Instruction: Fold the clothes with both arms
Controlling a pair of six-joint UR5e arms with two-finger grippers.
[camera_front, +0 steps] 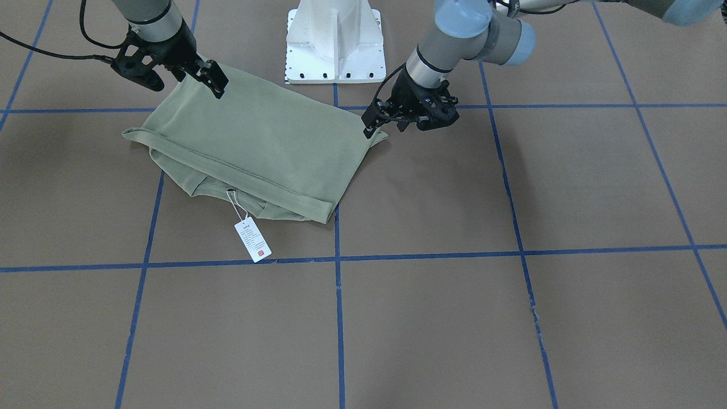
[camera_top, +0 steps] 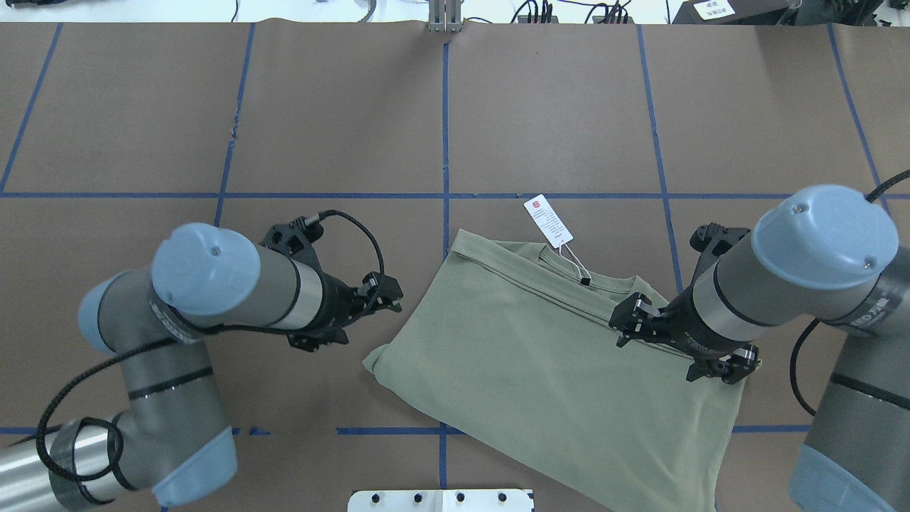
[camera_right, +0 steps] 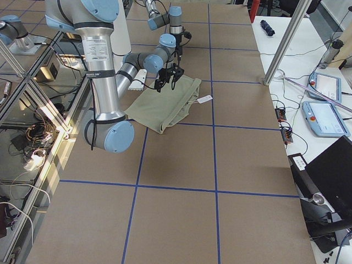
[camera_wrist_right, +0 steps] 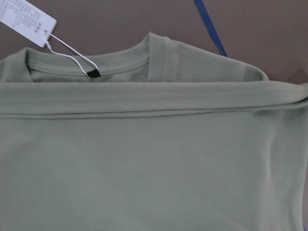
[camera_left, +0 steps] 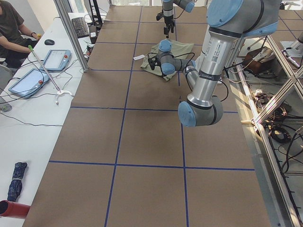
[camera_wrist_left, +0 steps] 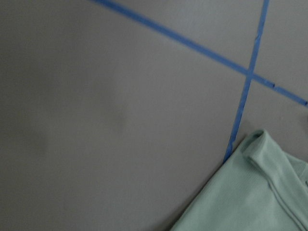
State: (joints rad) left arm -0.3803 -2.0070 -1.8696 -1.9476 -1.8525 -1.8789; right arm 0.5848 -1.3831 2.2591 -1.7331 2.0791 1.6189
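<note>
The shirt lies at an angle to the blue tape, so my left gripper should pull the shirt's near corner away from the base to turn the shirt straight.
The sage-green shirt (camera_front: 255, 142) lies folded on the brown table, collar and white hang tag (camera_front: 253, 240) on the far side from the robot's base. My right gripper (camera_top: 620, 321) hovers open over the shirt (camera_top: 540, 355) near its right edge, just inside the collar; its wrist view shows the collar, a folded hem band (camera_wrist_right: 144, 98) and the tag (camera_wrist_right: 26, 18), but no fingers. My left gripper (camera_top: 393, 296) stands open beside the shirt's left corner, holding nothing. In the front view it (camera_front: 386, 122) sits right at that corner. The left wrist view shows only table and a shirt corner (camera_wrist_left: 255, 192).
The white pedestal base (camera_front: 335, 40) stands just behind the shirt. Blue tape lines (camera_front: 338, 318) grid the brown table. A side desk with tablets (camera_left: 57, 59) and a seated person (camera_left: 9, 28) lies along the table's long side, behind a metal post (camera_left: 71, 33).
</note>
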